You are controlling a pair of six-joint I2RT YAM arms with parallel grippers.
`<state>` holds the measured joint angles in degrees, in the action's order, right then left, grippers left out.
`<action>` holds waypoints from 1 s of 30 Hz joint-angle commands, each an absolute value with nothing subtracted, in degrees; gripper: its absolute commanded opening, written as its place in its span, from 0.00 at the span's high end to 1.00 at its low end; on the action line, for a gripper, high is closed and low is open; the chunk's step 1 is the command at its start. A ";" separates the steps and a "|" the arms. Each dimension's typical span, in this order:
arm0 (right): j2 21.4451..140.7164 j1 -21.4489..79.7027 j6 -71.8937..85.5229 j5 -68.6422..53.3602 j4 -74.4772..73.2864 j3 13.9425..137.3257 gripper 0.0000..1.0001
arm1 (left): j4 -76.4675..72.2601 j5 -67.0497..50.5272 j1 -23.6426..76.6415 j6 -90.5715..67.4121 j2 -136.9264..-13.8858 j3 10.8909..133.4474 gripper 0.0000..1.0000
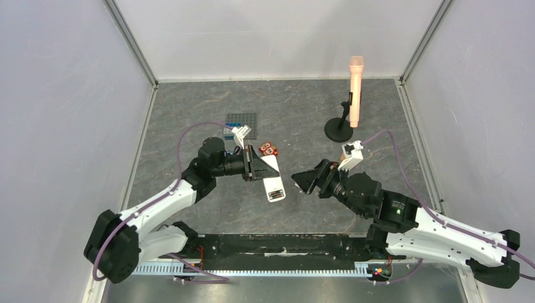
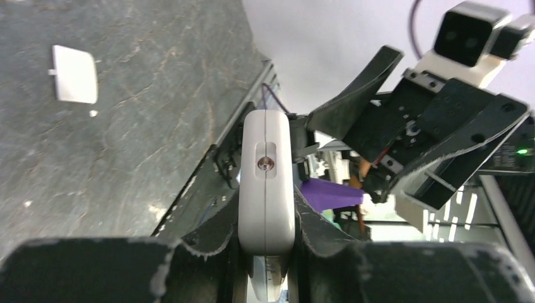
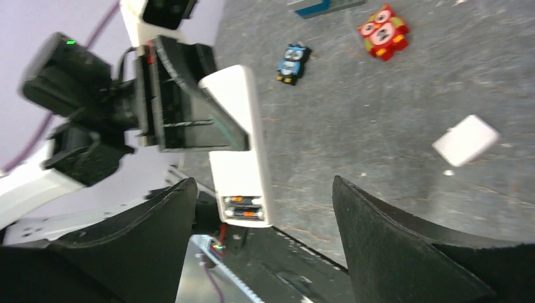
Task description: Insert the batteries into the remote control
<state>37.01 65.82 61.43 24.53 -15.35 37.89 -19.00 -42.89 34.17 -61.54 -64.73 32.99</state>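
Note:
Both batteries are in the remote's compartment (image 1: 276, 194) and the white battery cover (image 3: 467, 140) lies free, so the robot's right gripper should keep going down to the cover and close there.
My left gripper (image 1: 260, 167) is shut on the white remote control (image 1: 272, 183) and holds it above the table, back side up. In the left wrist view the remote (image 2: 266, 183) stands edge-on between the jaws. In the right wrist view the open compartment at the remote's near end (image 3: 238, 145) shows two dark batteries (image 3: 243, 209) lying side by side inside it. My right gripper (image 1: 305, 181) is open and empty, just right of the remote's free end, with its jaws spread wide on either side (image 3: 260, 189). The white battery cover (image 3: 465, 140) lies loose on the table, also in the left wrist view (image 2: 74, 74).
A red owl toy (image 3: 383, 31) and a blue owl toy (image 3: 292, 62) lie on the grey table behind the remote. A grey studded plate (image 1: 243, 120) lies further back. A peach microphone-shaped object on a black stand (image 1: 355, 95) stands at the back right.

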 commanded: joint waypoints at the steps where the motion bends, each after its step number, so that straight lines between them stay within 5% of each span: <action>1: 41.50 65.21 53.65 29.18 -26.83 44.91 0.19 | -5.62 -39.06 33.68 -50.34 -58.44 33.74 0.98; 19: 77.03 43.11 -0.14 -5.05 -29.72 48.58 0.17 | 7.40 -25.51 33.27 -55.19 -42.28 26.58 0.98; 30: 95.98 39.93 -7.58 -3.32 -32.12 58.83 0.19 | 3.18 -25.50 31.57 -58.32 -45.04 24.41 0.98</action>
